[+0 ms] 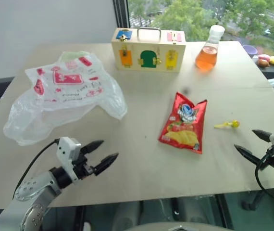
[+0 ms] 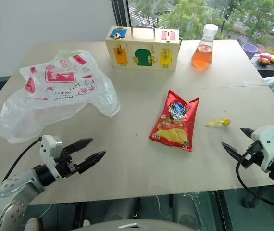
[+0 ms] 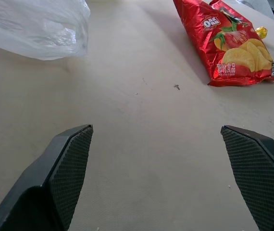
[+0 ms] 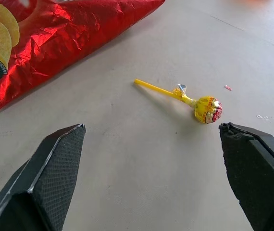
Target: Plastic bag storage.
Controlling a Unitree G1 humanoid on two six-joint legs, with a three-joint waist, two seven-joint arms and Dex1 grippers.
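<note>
A pale green strip (image 1: 73,55) sticks out past the plastic bag (image 1: 69,96), so the robot should expect a green cloth hidden beneath the bag when it lifts the bag.
The plastic bag (image 1: 65,96), translucent white with red printed patches, lies crumpled on the left half of the wooden table (image 1: 142,159); a corner of the plastic bag (image 3: 36,26) reaches into the left wrist view. My left gripper (image 1: 102,154) hovers open over the near left of the table, a little in front of the bag and apart from it. At the near right edge my right gripper (image 1: 252,142) is open too, with nothing between its fingers.
A red chips packet (image 1: 185,122) lies mid-table, with a yellow lollipop (image 1: 228,124) to its right. At the back stand a wooden box with coloured doors (image 1: 148,50) and a flask of orange liquid (image 1: 208,50). Small toys (image 1: 267,60) sit beyond the far right corner.
</note>
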